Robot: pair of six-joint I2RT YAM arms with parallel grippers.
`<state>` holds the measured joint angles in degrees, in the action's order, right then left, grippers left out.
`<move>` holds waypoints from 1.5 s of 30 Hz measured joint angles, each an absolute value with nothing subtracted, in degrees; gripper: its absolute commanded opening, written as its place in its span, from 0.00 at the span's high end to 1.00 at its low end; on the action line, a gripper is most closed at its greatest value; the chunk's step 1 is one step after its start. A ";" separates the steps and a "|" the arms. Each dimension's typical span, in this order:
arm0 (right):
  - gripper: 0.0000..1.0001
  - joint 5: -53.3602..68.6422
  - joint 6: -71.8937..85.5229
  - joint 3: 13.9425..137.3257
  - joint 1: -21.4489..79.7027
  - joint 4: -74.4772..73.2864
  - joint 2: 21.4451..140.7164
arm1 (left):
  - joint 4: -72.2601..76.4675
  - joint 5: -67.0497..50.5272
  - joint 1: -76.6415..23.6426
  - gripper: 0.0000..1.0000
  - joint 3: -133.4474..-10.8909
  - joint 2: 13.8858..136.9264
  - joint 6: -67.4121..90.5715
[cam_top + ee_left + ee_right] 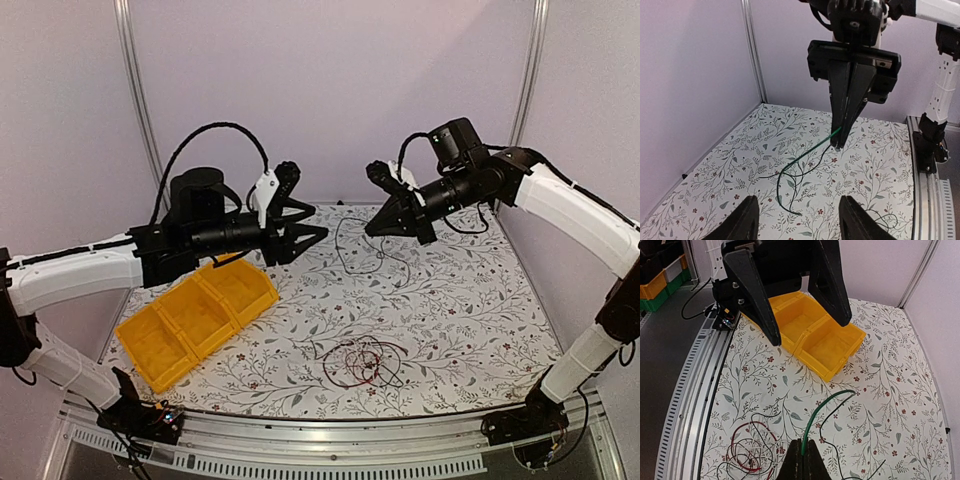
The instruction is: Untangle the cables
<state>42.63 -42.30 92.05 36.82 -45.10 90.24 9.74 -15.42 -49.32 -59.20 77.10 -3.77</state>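
The green cable is in my right gripper, far from the yellow bin (pixel 238 290), so my left gripper should grab the cable beside my right gripper's fingers (pixel 824 140) before carrying it over.
A tangle of red, black and whitish cables (pixel 365 362) lies on the floral mat near the front; it also shows in the right wrist view (pixel 747 450). My right gripper (pixel 373 230) is raised at the back centre, shut on one end of a green cable (pixel 827 402) that hangs in the air above the mat (pixel 807 152). A thin black cable (pixel 790 175) trails beside it. My left gripper (pixel 318 222) is open and empty, raised, facing the right gripper from a short way to its left. Its fingers (pixel 742 220) frame the green cable's loose end below.
A yellow three-compartment bin (pixel 195 320) sits at the left of the mat, also in the right wrist view (pixel 825 345). The mat ends at a metal rail (pixel 330 435) in front. Pale walls stand close at the back and sides.
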 measured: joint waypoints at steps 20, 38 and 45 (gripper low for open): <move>1.00 45.52 -43.79 91.42 38.85 -47.16 91.35 | 6.20 -18.79 -53.01 0.73 -64.79 85.91 -11.14; 1.00 45.54 -44.84 91.42 39.31 -48.49 91.37 | -0.62 -20.01 -53.21 0.45 -64.90 77.45 -16.40; 1.00 45.54 -44.95 91.42 40.07 -48.75 91.37 | 1.43 -20.43 -53.23 0.63 -65.76 82.78 -16.16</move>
